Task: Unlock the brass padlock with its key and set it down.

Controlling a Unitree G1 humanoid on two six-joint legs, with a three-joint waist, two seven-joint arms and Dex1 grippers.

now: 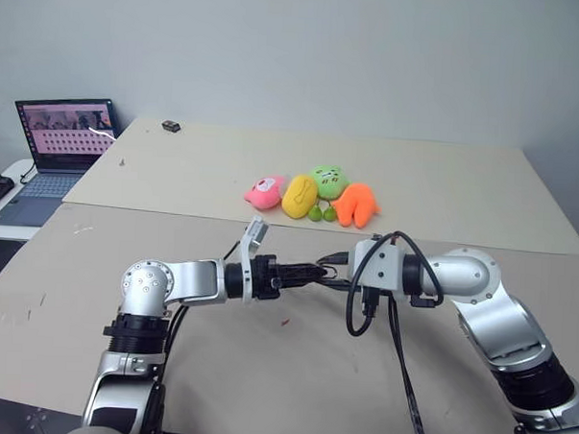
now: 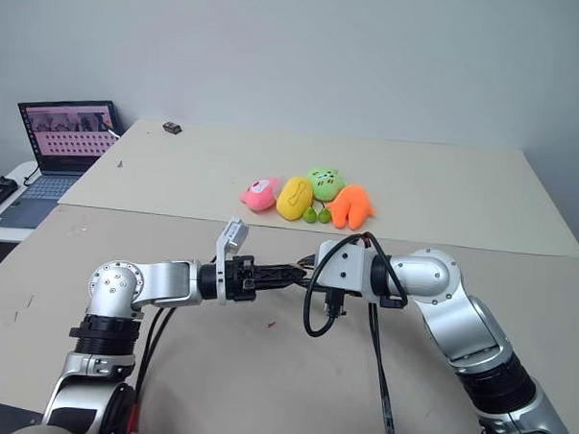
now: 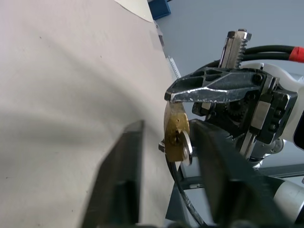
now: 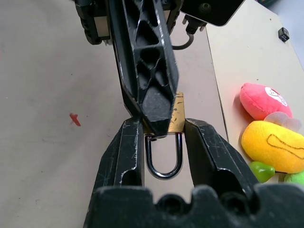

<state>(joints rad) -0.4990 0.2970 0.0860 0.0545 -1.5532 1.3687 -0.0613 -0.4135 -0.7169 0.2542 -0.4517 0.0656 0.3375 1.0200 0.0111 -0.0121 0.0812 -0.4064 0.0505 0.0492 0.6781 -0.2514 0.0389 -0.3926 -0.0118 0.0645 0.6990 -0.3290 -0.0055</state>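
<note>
The brass padlock's body (image 4: 177,115) is held by my right gripper beside the shackle, so next my left gripper takes the body before my right gripper moves to the shackle's bend (image 4: 164,175).
The brass padlock (image 4: 176,115) is held above the tan table (image 1: 264,370), silver shackle (image 4: 164,164) toward my right wrist. My right gripper (image 4: 164,128) is shut on it, its fingers (image 4: 206,147) clamped on either side where shackle meets body. A silver key (image 3: 186,146) sticks out of the padlock's bottom face (image 3: 175,137). My left gripper (image 3: 166,128) comes in level from the left with its fingers (image 3: 118,180) apart on either side of the key. One finger touches the key and the other stands off it. The two grippers meet tip to tip (image 1: 321,273).
Pink (image 1: 266,190), yellow (image 1: 300,195), green (image 1: 327,180) and orange (image 1: 355,205) plush toys lie in a row beyond the grippers. A small red speck (image 1: 285,322) lies on the table below them. A laptop (image 1: 62,135) stands far left, a small black object (image 1: 171,126) at the far table edge.
</note>
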